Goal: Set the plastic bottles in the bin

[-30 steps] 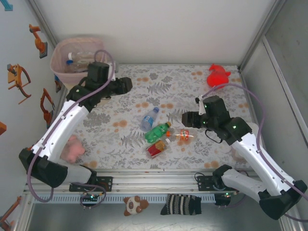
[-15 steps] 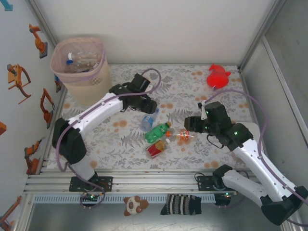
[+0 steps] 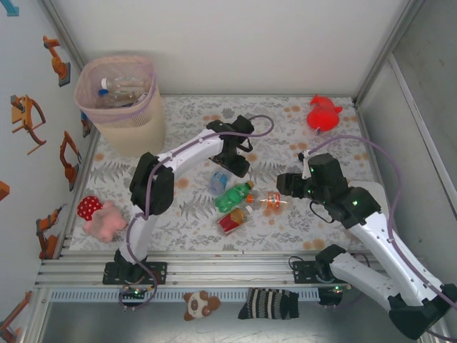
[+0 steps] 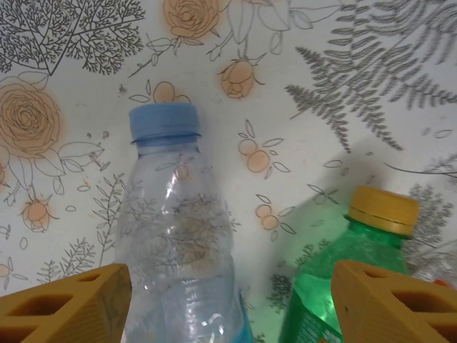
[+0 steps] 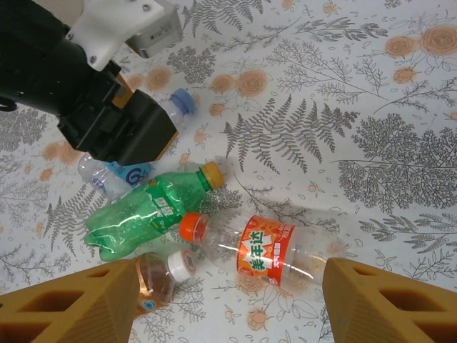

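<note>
Next, I center my left gripper over the clear bottle's neck (image 4: 169,153) before it closes, because its fingers now span both the clear bottle and the green bottle's shoulder (image 4: 357,254).
Several plastic bottles lie mid-table. A clear bottle (image 3: 218,182) (image 4: 178,236) with a blue cap lies under my left gripper (image 3: 232,168) (image 4: 232,314), which hangs open just above it. Its orange fingertips (image 4: 64,307) straddle that bottle and the shoulder of a green bottle (image 3: 234,196) (image 4: 343,286) (image 5: 146,211). My right gripper (image 3: 282,184) (image 5: 228,307) hovers open over an orange-labelled bottle (image 3: 271,201) (image 5: 264,250), with a brown bottle (image 5: 161,275) by its left finger. The beige bin (image 3: 118,93) stands at the far left corner with bottles inside.
A red plush (image 3: 325,113) sits at the far right. A pink plush (image 3: 103,220) lies near the left front edge. A red-labelled bottle (image 3: 232,220) lies nearest the front. Walls close in on the left, back and right.
My left arm has swung from the bin to the table's middle and come down over the clear bottle, its jaws opening on the way. The right arm has barely moved.
</note>
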`<state>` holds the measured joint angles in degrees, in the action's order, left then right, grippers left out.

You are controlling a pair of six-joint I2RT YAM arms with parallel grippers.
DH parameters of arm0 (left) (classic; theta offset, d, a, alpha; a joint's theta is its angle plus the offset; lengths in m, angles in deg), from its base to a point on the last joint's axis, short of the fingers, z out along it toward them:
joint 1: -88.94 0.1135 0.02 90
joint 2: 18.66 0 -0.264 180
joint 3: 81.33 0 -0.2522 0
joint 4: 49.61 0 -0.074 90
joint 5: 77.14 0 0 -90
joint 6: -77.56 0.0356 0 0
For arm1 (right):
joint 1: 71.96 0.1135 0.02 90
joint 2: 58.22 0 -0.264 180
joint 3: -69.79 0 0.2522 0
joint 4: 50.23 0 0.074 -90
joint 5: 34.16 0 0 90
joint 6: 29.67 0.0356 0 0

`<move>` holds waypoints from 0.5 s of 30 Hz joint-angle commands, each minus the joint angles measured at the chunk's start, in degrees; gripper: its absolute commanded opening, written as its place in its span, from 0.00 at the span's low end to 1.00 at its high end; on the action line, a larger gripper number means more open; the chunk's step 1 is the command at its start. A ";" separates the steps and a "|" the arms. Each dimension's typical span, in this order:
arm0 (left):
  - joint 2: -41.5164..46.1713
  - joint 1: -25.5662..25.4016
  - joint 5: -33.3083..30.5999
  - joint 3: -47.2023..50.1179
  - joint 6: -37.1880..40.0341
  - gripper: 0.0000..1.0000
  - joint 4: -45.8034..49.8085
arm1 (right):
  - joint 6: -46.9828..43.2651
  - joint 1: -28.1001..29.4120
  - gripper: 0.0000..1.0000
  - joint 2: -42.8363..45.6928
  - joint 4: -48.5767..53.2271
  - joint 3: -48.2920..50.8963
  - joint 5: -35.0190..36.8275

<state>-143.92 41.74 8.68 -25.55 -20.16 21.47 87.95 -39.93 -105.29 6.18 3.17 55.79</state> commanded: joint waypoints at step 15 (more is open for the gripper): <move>-8.89 1.36 -3.32 -6.49 1.56 0.75 5.18 | 0.33 0.29 0.68 0.95 2.85 -0.84 1.81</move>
<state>-151.65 42.26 6.08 -31.58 -19.16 24.27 87.93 -39.93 -105.24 7.86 3.21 55.97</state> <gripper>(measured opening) 0.751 0.678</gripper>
